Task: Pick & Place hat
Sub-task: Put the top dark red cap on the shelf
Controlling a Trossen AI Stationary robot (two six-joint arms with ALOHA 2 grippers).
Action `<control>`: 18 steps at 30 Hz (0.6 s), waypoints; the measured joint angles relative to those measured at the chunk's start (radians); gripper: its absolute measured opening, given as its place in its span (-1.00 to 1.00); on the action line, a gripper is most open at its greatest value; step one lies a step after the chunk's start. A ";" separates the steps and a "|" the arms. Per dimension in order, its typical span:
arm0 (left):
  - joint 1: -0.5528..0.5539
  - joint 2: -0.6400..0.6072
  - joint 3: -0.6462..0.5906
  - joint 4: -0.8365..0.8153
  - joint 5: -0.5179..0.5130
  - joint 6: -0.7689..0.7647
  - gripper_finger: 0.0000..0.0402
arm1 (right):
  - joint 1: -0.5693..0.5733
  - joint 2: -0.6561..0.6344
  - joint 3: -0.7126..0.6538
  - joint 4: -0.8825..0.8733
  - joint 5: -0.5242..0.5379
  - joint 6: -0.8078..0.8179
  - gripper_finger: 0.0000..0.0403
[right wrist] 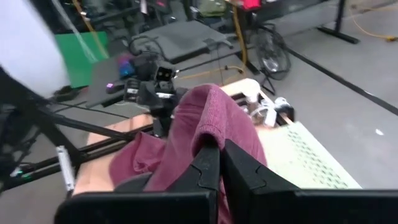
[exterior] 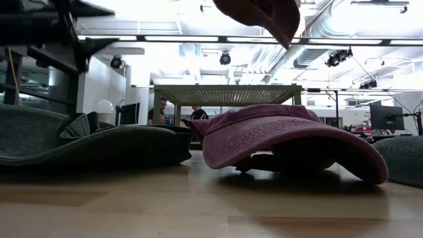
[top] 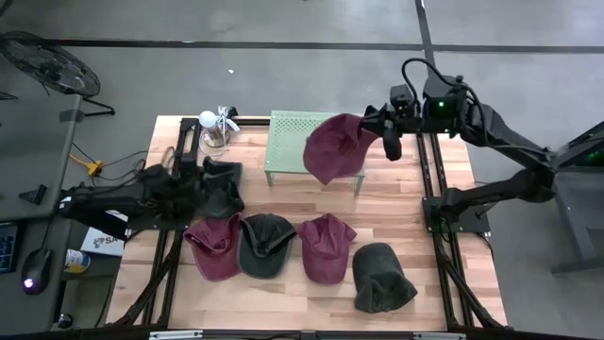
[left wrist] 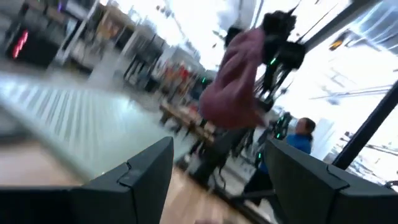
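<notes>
The maroon hat point(top: 334, 147) is in my right gripper, and its loose edge faces my open left gripper. I should go on reaching until my left gripper grabs that edge point(top: 310, 156).
My right gripper point(top: 385, 134) is shut on a maroon hat point(top: 335, 146), which hangs in the air over the right part of a green perforated stand point(top: 293, 137). In the low view this hat point(exterior: 264, 13) shows at the top edge. My left gripper point(top: 212, 181) is open at the table's left side, beside a dark hat point(top: 225, 194); nothing lies between its fingers point(left wrist: 146, 180). Several more hats lie flat along the table's near side: maroon point(top: 212, 246), dark green point(top: 267, 244), maroon point(top: 326, 247) and dark point(top: 382, 279). My right gripper point(right wrist: 217, 158) pinches a raised fold of the maroon hat's cloth point(right wrist: 208, 132) between its two fingers. The fingers come from the table's right side, roughly level. The hat is lifted clear and hangs slack below and in front of the fingers.
A bundle of white cable and a glass jar point(top: 215, 127) stand at the far left corner, next to the green stand. The stand's top point(exterior: 228, 96) rests on thin legs. People show in the room behind. Bare wood lies between the stand and the row of hats.
</notes>
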 joint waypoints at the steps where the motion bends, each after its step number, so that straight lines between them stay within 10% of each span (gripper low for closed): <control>1: 0.000 0.024 0.013 0.026 -0.005 0.021 0.24 | 0.002 0.005 0.000 0.015 -0.020 -0.001 -1.00; 18: 0.000 0.649 0.469 0.023 0.039 0.172 0.24 | 0.001 0.021 0.000 0.045 -0.032 -0.075 -1.00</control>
